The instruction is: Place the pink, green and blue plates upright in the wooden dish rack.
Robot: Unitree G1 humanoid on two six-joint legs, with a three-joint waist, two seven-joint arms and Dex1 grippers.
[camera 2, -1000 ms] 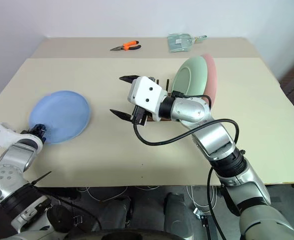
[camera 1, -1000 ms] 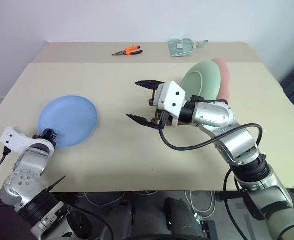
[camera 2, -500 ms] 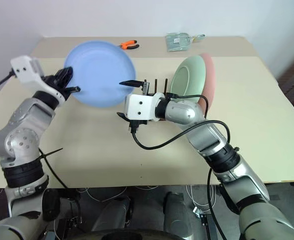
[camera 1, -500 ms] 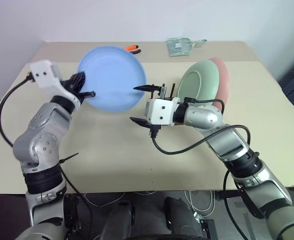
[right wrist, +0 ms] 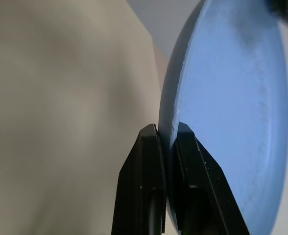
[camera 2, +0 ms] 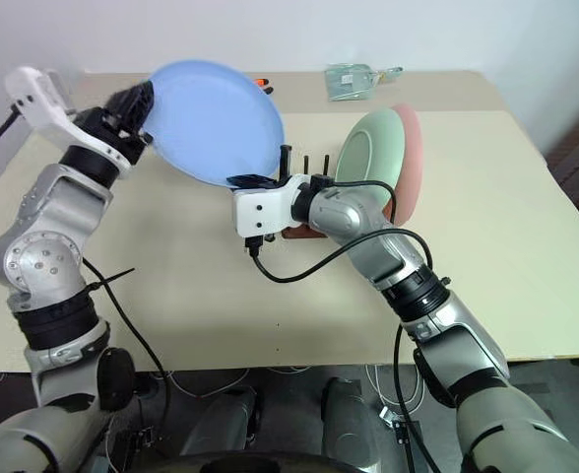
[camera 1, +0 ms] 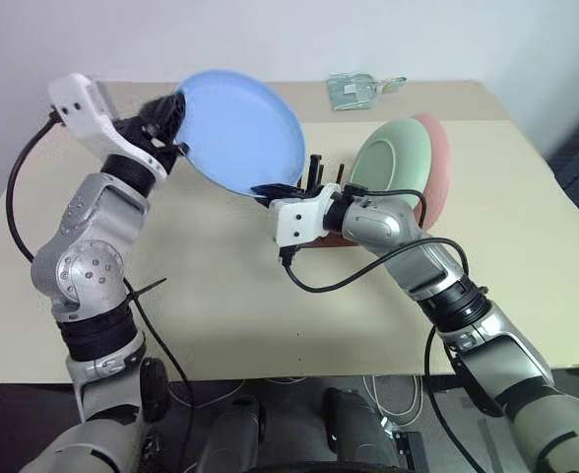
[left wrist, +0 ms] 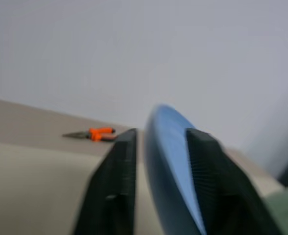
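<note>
The blue plate tilts with my right gripper on its lower rim, so I should raise the plate and turn it upright above the free pegs before lowering.
The blue plate is held tilted in the air above the table. My right gripper is shut on its lower rim, and the right wrist view shows both fingers pinching the edge. My left gripper is at the plate's left rim, where its fingers straddle the edge and stand open with a gap. The green plate stands upright in the wooden dish rack. Right behind it stands the pink plate. Free pegs of the rack rise just behind my right wrist.
Orange pliers lie on the far table behind the blue plate. A clear dustpan lies at the back, right of centre. Bare beige tabletop stretches left of and in front of the rack.
My left arm has lifted the blue plate off the table and carried it up and right. My right gripper rolled and shut on its lower rim. The left fingers have parted.
</note>
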